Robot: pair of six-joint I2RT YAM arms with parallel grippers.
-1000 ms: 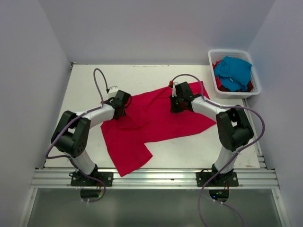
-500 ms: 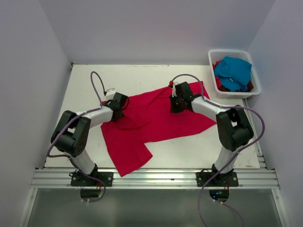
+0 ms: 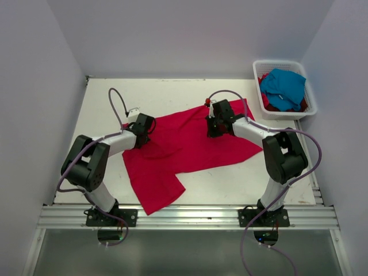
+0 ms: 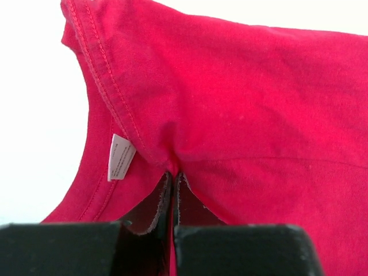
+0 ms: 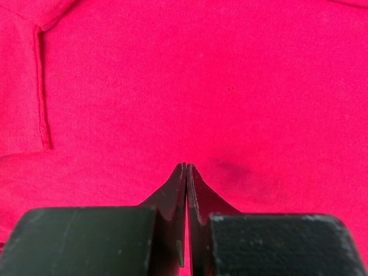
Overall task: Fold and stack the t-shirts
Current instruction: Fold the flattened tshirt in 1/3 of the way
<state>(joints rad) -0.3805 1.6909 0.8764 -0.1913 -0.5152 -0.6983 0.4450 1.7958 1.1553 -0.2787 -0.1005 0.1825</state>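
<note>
Next, I open my right gripper, which is closed over flat red cloth (image 5: 187, 150) short of the hem, then move it over to the folded hem (image 3: 250, 110) and pinch the cloth there.
A crimson red t-shirt (image 3: 184, 146) lies spread across the middle of the table. My left gripper (image 3: 143, 127) is at the shirt's left edge by the neck opening, shut on a pinched-up fold of the red cloth (image 4: 172, 164). The collar seam and a white tag (image 4: 120, 157) lie just left of the fingertips. My right gripper (image 3: 215, 127) is shut, its tips down on flat red cloth (image 5: 230, 86) near the middle of the shirt. No fold shows between its fingers. A turquoise blue t-shirt (image 3: 283, 86) lies on more red cloth in the basket.
The white slatted basket (image 3: 258, 76) stands at the far right corner of the table (image 3: 172, 92). White walls close in on the left, back and right. An aluminium rail (image 3: 184, 217) runs along the near edge by the arm bases.
My left gripper has shut on the red cloth at the collar and shifted slightly left. The right arm and the shirt have stayed where they were.
</note>
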